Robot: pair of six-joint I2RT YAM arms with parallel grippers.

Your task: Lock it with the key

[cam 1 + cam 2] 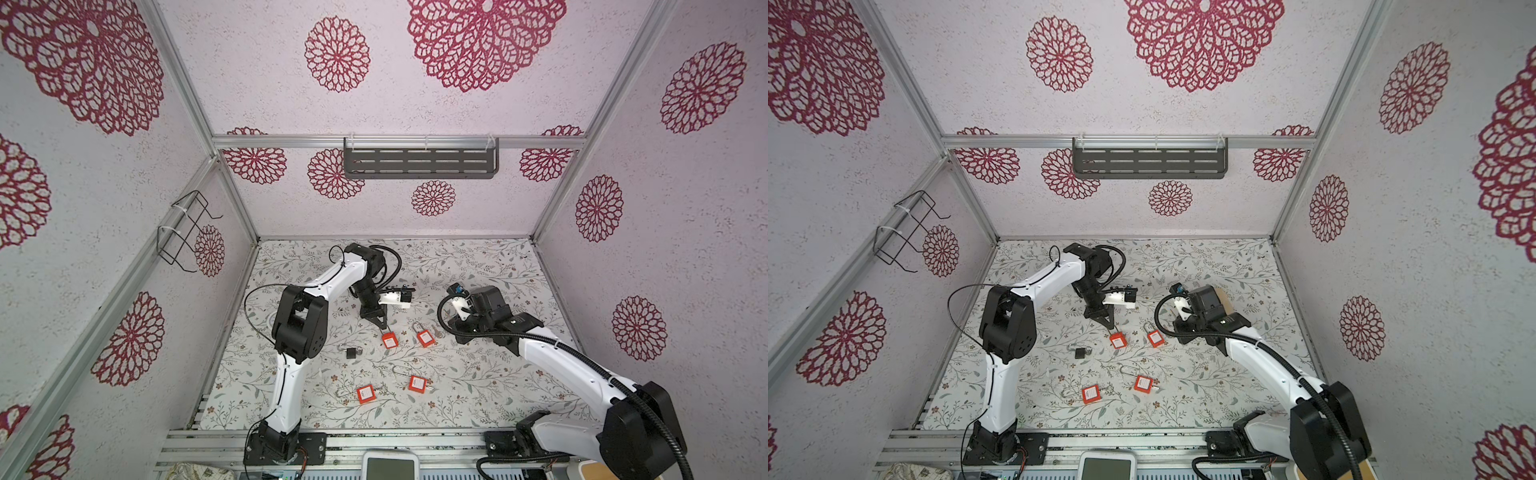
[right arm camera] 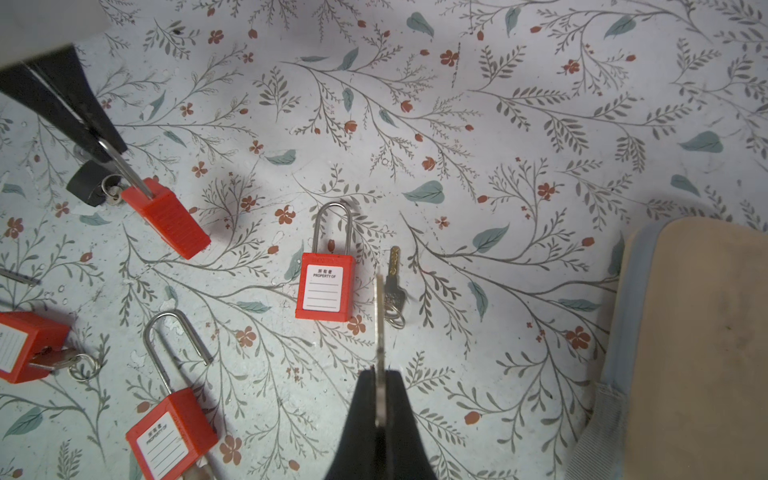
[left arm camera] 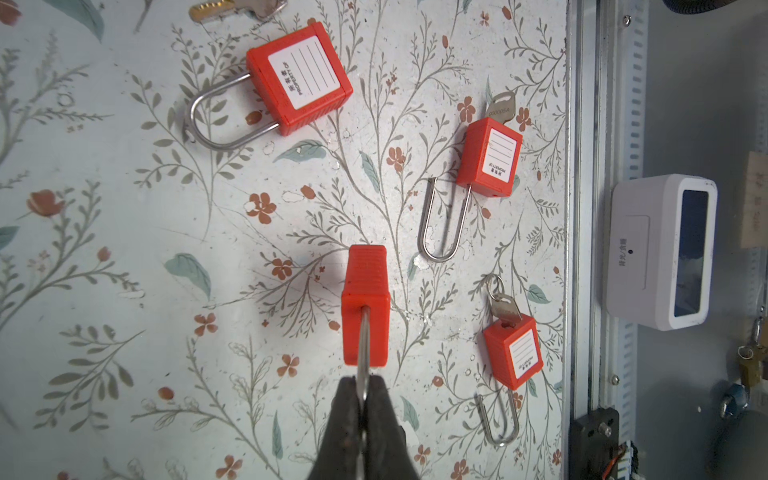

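Note:
My left gripper has the held red padlock's label facing toward my base over clear mat. It should keep lowering the padlock until the padlock's body lies flat, then let go there.
My left gripper is shut on the steel shackle of a red padlock, whose body hangs tilted below the fingertips, close over the floral mat. In both top views this padlock sits mid-table under the left gripper. My right gripper is shut on a key, seen edge-on and sticking straight out past the fingertips. From the right wrist view the held padlock is apart from the key. In the top views the right gripper is hidden under its wrist.
On the mat lie other red padlocks, two with keys in them. There is also a black padlock and a loose key on a ring. A white device sits beyond the front rail.

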